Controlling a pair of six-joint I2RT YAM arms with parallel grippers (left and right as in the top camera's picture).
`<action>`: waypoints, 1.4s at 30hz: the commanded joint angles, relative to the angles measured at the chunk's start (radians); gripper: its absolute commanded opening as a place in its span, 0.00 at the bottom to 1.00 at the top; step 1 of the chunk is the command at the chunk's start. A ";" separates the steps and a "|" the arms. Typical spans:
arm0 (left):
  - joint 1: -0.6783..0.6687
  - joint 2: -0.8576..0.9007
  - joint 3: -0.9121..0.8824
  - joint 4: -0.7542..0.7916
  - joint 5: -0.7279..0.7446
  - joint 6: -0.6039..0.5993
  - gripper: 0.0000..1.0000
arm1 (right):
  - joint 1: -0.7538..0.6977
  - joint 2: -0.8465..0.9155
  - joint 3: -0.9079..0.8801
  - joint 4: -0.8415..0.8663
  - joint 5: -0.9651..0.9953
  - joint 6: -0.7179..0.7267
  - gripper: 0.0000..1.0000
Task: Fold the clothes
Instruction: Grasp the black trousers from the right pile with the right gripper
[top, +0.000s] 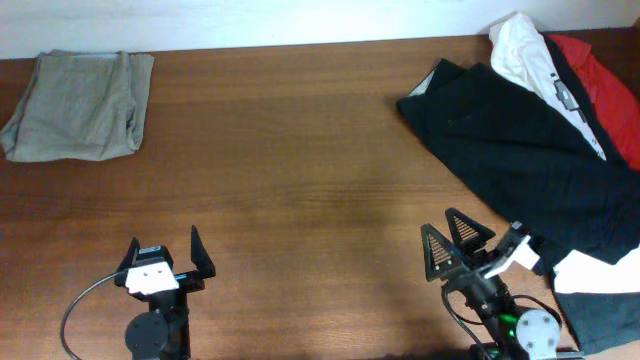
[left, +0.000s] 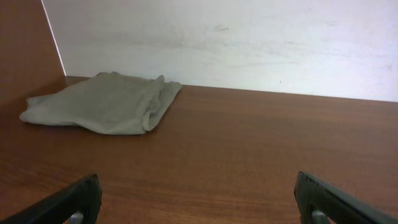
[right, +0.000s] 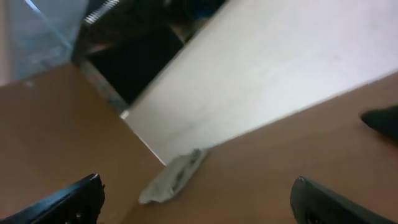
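Note:
The black garment is lying on top of the white T-shirt, a long way from my left gripper. My right gripper therefore needs to pull it to the clear middle (top: 305, 175) before the folding.
A large black garment (top: 530, 150) lies spread at the right of the wooden table (top: 300, 180). A white printed T-shirt (top: 530, 55) and a red garment (top: 605, 80) lie under it at the far right corner. A dark tip of the black garment shows at the right edge of the right wrist view (right: 382, 121). My left gripper (top: 165, 255) is open and empty near the front left; its fingers frame bare table in the left wrist view (left: 199, 199). My right gripper (top: 450, 240) is open and empty, tilted, just left of the black garment's near edge (right: 196, 199).
A folded grey-khaki garment (top: 80, 105) lies at the back left corner; it also shows in the left wrist view (left: 102, 102) and, small, in the right wrist view (right: 171, 177). A white wall (left: 249, 43) runs along the table's back edge. A white cloth (top: 600, 300) lies at the front right.

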 joint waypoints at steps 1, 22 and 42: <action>0.001 -0.009 -0.003 -0.002 0.010 0.023 0.99 | 0.009 0.020 0.031 0.008 0.023 -0.017 0.99; 0.001 -0.009 -0.003 -0.002 0.010 0.023 0.99 | 0.029 1.994 1.468 -0.648 0.618 -0.900 0.99; 0.001 -0.009 -0.003 -0.002 0.010 0.023 0.99 | 0.472 2.110 1.878 -0.949 0.541 -0.748 0.04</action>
